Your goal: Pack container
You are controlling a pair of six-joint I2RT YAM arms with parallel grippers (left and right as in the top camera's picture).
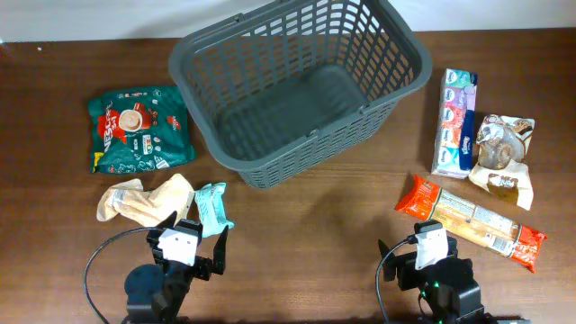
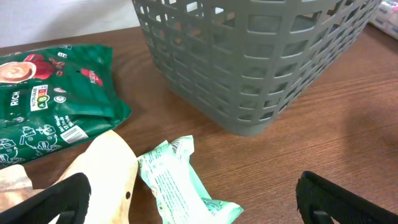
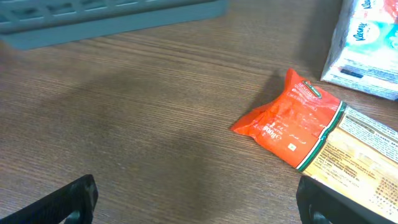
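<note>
The basket (image 1: 315,137) is at an angle to the table's back edge, so my left gripper and my right gripper should close and push it straighter before packing.
The dark grey slotted basket (image 1: 297,85) stands empty at the table's back centre; its wall also fills the top of the left wrist view (image 2: 261,56). My left gripper (image 1: 186,247) is open and empty at the front left, just in front of a mint-green packet (image 2: 180,183) and a cream packet (image 2: 109,180). My right gripper (image 1: 432,247) is open and empty at the front right, beside a long orange biscuit packet (image 3: 298,121).
A green coffee bag (image 1: 139,129) lies left of the basket. A tissue pack (image 1: 454,121) and a brown-and-white snack bag (image 1: 504,148) lie at the right. Bare wood lies between the two grippers.
</note>
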